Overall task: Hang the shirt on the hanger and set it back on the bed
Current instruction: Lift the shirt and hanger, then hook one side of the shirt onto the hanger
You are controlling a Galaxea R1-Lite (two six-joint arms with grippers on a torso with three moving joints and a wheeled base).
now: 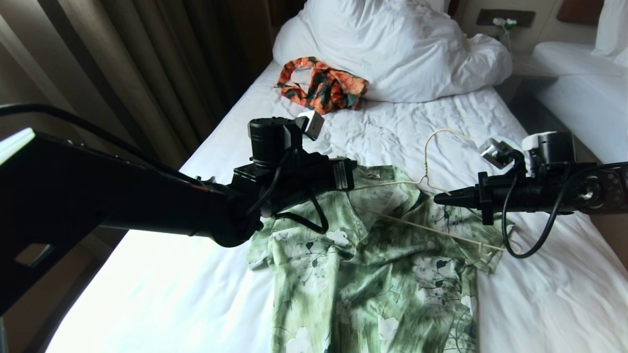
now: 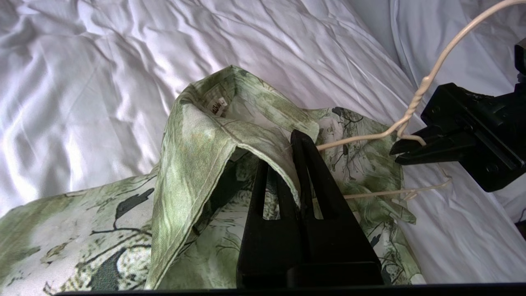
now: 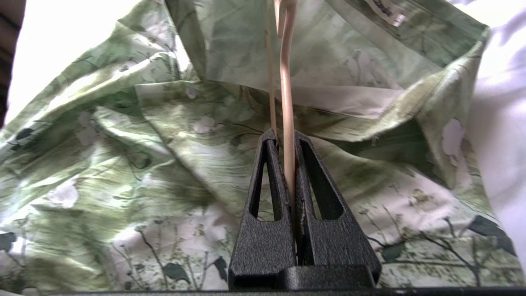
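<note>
The hanger's neck is outside the shirt's collar and one hanger arm is under the shirt's raised front edge, so the robot's left gripper should carry that edge across the hanger.
The light green flowered shirt lies spread on the bed, collar toward the pillows. My left gripper is shut on the shirt's front edge by the collar and holds that cloth up like a tent. The cream wire hanger rests over the shirt's right shoulder, one arm reaching into the collar opening. My right gripper is shut on the hanger just below its twisted neck, level above the shirt. In the left wrist view the right gripper pinches the hanger.
An orange-and-teal garment lies at the head of the bed against the bunched white duvet and pillow. Brown curtains hang along the left side. A second white bed stands to the right across a narrow gap.
</note>
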